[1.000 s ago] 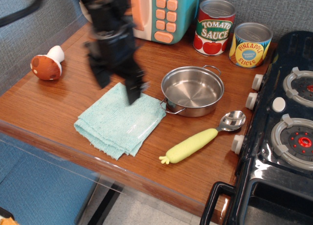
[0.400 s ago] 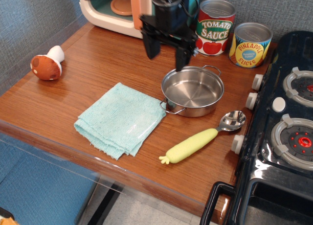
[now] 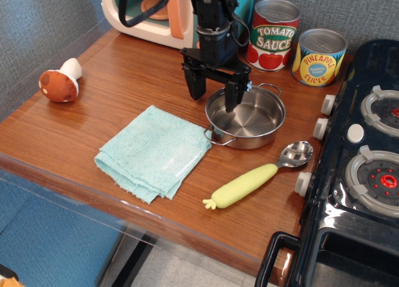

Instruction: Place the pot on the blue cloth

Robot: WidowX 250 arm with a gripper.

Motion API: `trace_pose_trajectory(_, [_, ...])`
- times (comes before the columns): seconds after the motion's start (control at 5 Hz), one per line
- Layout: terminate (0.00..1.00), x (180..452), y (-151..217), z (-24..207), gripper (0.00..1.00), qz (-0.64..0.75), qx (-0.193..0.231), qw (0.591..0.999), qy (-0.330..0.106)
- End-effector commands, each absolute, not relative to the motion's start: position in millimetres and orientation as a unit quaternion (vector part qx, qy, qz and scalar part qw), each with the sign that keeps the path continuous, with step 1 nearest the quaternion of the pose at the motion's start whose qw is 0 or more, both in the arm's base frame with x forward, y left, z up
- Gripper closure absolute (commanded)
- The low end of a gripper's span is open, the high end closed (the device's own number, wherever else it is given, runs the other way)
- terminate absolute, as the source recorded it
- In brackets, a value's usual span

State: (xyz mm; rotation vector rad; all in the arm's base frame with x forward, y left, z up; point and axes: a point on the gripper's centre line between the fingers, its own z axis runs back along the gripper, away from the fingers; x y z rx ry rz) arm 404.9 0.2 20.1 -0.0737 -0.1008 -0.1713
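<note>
My gripper will tip the shiny steel pot (image 3: 248, 120) off level when it lifts the pot toward the blue cloth, because my fingers straddle just one side of the pot's rim (image 3: 212, 98).
The shiny steel pot (image 3: 249, 120) with two wire loop handles sits on the wooden counter, just right of the blue cloth (image 3: 153, 153). The cloth lies flat and folded near the counter's front edge, with nothing on it. My black gripper (image 3: 215, 93) hangs open over the pot's left rim. One finger is outside the rim on the left, the other (image 3: 233, 97) is over the inside of the pot. It holds nothing.
A tomato sauce can (image 3: 274, 35) and a pineapple can (image 3: 318, 57) stand behind the pot. A yellow-handled spoon (image 3: 255, 178) lies in front of it. A toy mushroom (image 3: 59, 82) lies at left, a toy microwave (image 3: 149, 15) at the back, a black stove (image 3: 365, 168) at right.
My gripper has swung from above the cloth to the right and come down over the pot's left rim. The pot and cloth have not moved.
</note>
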Motion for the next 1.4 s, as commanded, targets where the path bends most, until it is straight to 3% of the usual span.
trace_pose_trajectory(0.0, [0.0,413.3,-1.4,35.8,1.0,-0.083,-0.026,0.994,-0.071])
trace_pose_trajectory(0.2, [0.0,416.3,-3.1,52.3,1.0,-0.066,-0.017,0.993,-0.097])
trace_pose_trajectory(0.6, [0.0,419.9,-8.9,138.5,1.0,-0.008,-0.036,0.975,-0.217])
trace_pose_trajectory(0.8, [0.0,385.6,5.6,159.7,1.0,-0.01,-0.014,0.972,-0.234])
trace_pose_trajectory(1.2, [0.0,313.2,66.4,106.7,1.0,0.029,0.003,0.99,-0.139])
